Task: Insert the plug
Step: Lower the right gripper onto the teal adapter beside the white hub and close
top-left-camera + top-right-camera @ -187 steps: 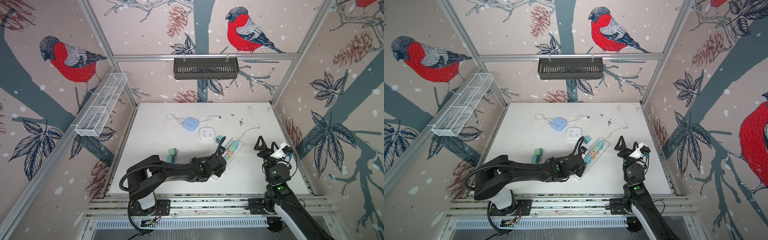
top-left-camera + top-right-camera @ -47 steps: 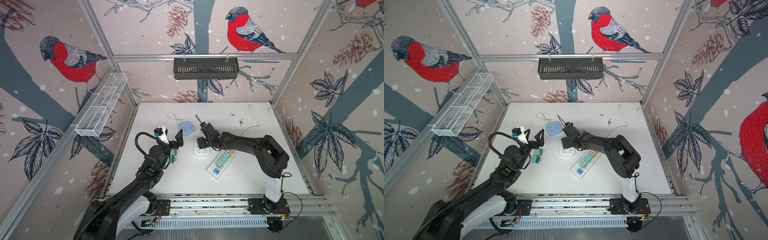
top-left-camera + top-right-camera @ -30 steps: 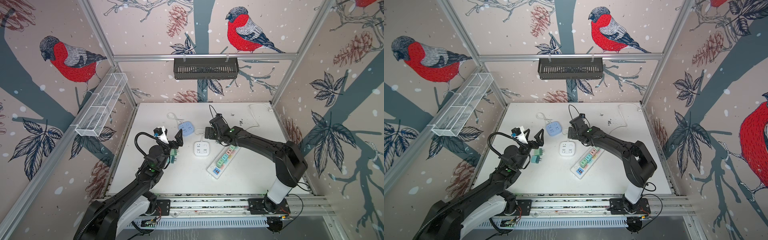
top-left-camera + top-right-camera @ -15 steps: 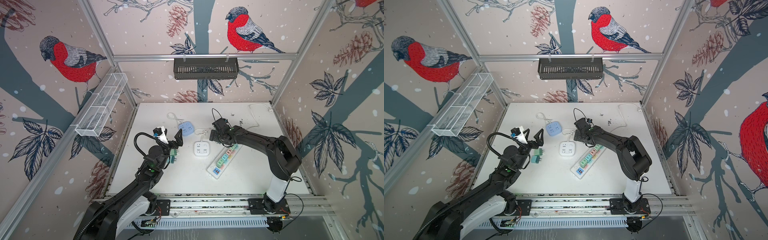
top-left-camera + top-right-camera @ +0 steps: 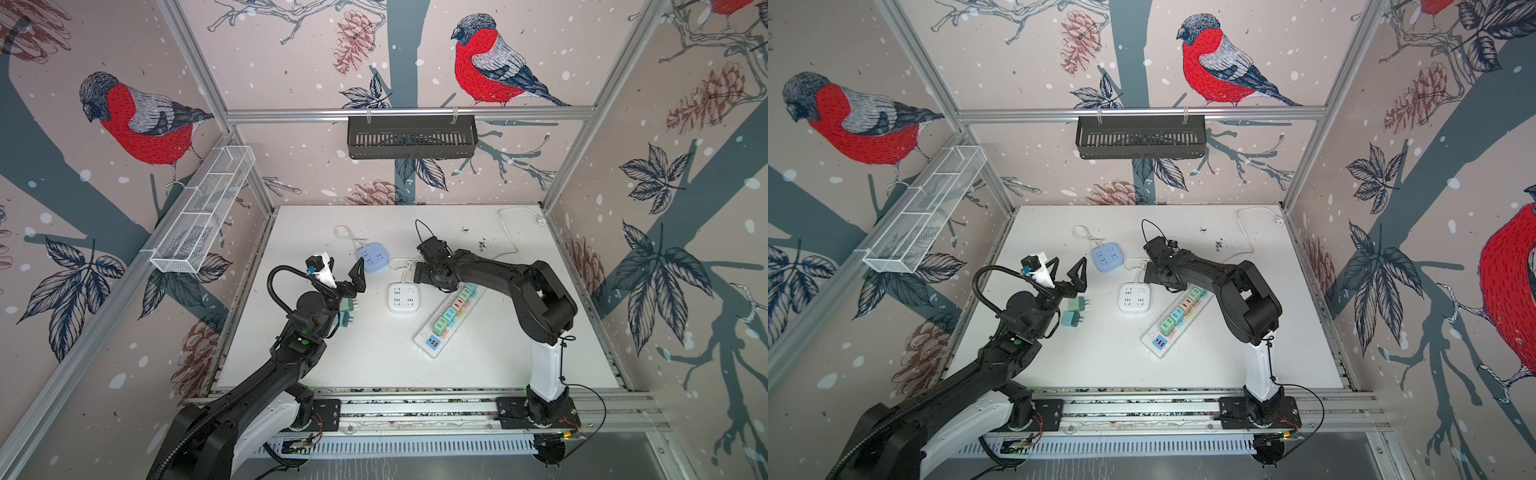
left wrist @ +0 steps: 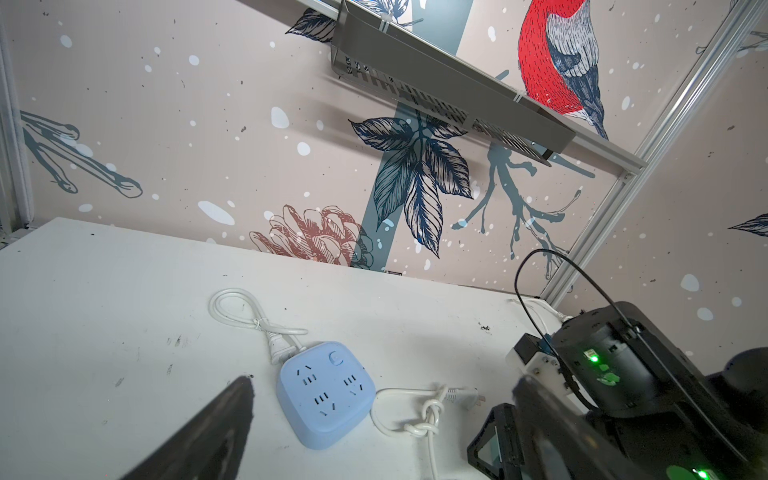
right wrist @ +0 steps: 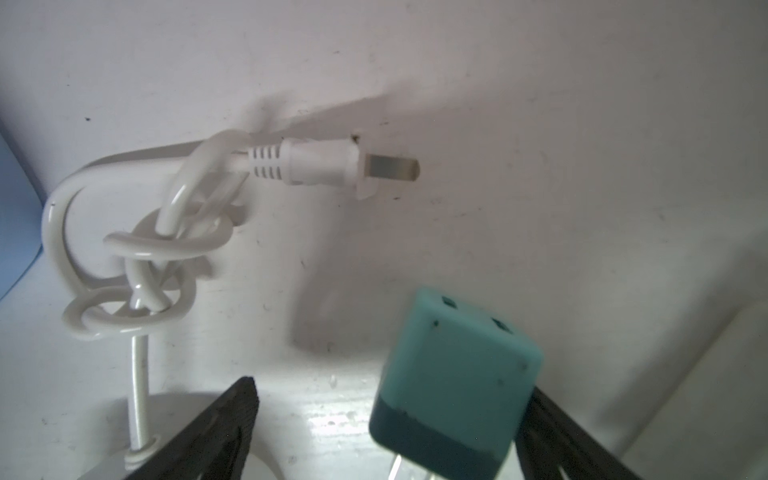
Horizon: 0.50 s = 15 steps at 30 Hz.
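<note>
I expect the teal plug [image 7: 460, 380] to settle square when I close the fingers and lift, because its flat sides [image 7: 518, 404] slant between the open fingers.
A teal plug [image 7: 453, 382] sits tilted between the fingers of my right gripper [image 7: 390, 386], prongs toward the lower edge of the right wrist view. It rests against one finger, with a wide gap to the other, and the jaws are open. In both top views this gripper [image 5: 417, 272] is low over the table, between the white cube socket [image 5: 402, 297] and the long power strip [image 5: 451, 318], and it hides the teal plug. My left gripper [image 5: 1069, 262] hangs open and empty above two green plugs [image 5: 1076, 304] lying on the left.
A blue cube socket [image 6: 324, 395] lies behind the white one. The white cube's knotted cord ends in a flat white plug [image 7: 320, 166] just ahead of my right gripper. The power strip holds several coloured plugs. A black basket [image 5: 411, 137] and a wire shelf [image 5: 203, 212] hang on the walls.
The right arm's elbow has swung leftward while its gripper has stayed by the white cube's cord. The left arm has not moved.
</note>
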{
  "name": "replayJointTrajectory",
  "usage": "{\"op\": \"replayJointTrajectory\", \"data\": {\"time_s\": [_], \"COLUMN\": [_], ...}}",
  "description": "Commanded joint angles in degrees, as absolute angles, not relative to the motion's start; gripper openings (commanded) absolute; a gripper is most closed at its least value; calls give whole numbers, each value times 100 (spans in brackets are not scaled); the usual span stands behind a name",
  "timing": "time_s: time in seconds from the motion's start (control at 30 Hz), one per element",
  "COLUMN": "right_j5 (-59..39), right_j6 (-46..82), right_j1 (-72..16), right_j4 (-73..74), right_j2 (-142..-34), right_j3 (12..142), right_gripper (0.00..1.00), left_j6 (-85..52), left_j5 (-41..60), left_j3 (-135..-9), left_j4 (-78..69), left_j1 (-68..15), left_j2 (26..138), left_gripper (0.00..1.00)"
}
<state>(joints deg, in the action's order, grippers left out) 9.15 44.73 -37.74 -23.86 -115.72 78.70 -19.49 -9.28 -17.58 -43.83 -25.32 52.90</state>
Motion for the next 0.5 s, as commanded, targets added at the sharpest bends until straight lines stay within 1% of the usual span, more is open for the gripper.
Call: {"op": "replayJointTrajectory", "data": {"time_s": [0.0,0.1,0.23,0.37,0.47], "right_j5": [1120,1305,1514,1548,1432], "right_j6": [4112,4009,3914,3852,3813], "right_j1": [-3806,-3805,-3841,-3836,-3841], "right_j4": [-2576,-2743,-2863,-2763,-2674], "right_j2": [-11838,-12085,-12114,-11947,-11779], "right_j3": [8146,8336,8329,8085,7918], "right_gripper": [94,91,87,79,78], "left_j6": [-1962,-1960,-1960,-1960,-1951], "left_j5": [-949,-996,-976,-995,-984], "left_j3": [-1753,-1745,-1750,-1740,-1764], "left_j4": [-4559,-4579,-4544,-4575,-4547], "left_j1": [-2530,-2523,-2522,-2514,-2514], "left_j2": [5265,5265,5260,5269,5284], "left_gripper": [97,97,97,97,97]}}
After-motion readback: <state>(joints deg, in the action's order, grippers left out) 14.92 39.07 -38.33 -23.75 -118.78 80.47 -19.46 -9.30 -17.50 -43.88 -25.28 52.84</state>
